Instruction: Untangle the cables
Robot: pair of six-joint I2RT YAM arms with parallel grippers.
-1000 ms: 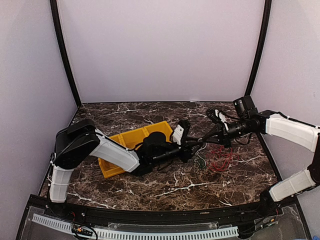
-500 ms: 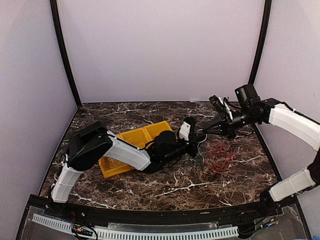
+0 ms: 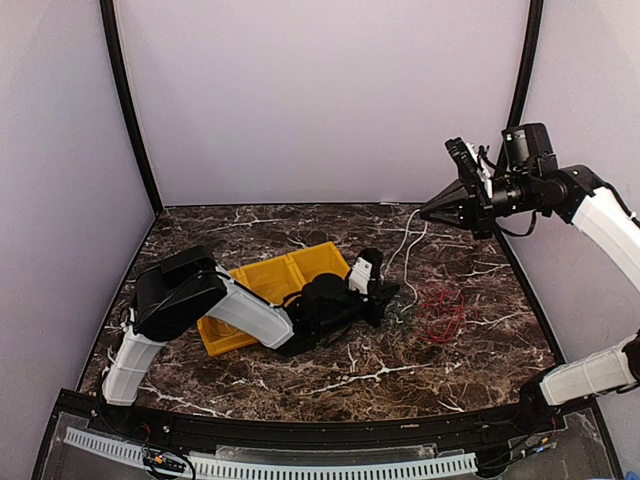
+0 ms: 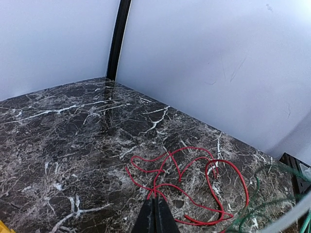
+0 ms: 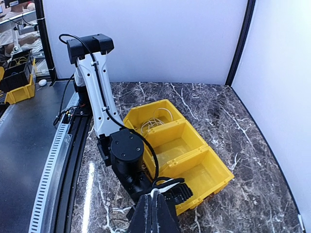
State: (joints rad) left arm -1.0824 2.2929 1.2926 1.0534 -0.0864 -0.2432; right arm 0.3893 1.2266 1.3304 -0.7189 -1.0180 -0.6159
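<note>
The white cable [image 3: 407,237] is in my right gripper, far from the compartment with the white wire, so next my right gripper lowers the cable and passes it to my left gripper [image 3: 384,290].
The cables lie tangled right of centre. A red cable [image 3: 440,315] sprawls in loose loops [image 4: 194,165] on the marble, with a green cable [image 4: 253,201] beside it. My left gripper [image 3: 393,297] is low over the table, and its tips [image 4: 156,201] are shut clear of the red strands. My right gripper [image 3: 422,211] is raised high at the back right, shut [image 5: 156,194] on a white cable [image 3: 408,250]. That cable hangs from the right gripper down to the tangle.
A yellow three-compartment bin [image 3: 265,275] sits left of centre behind the left arm. Its far compartment holds a thin white wire [image 5: 156,120]. The other two compartments [image 5: 194,145] look bare. Walls enclose the table on three sides.
My right gripper has risen and drawn back to the right, pulling the white cable up out of the tangle. My left gripper has closed clear of the red cable.
</note>
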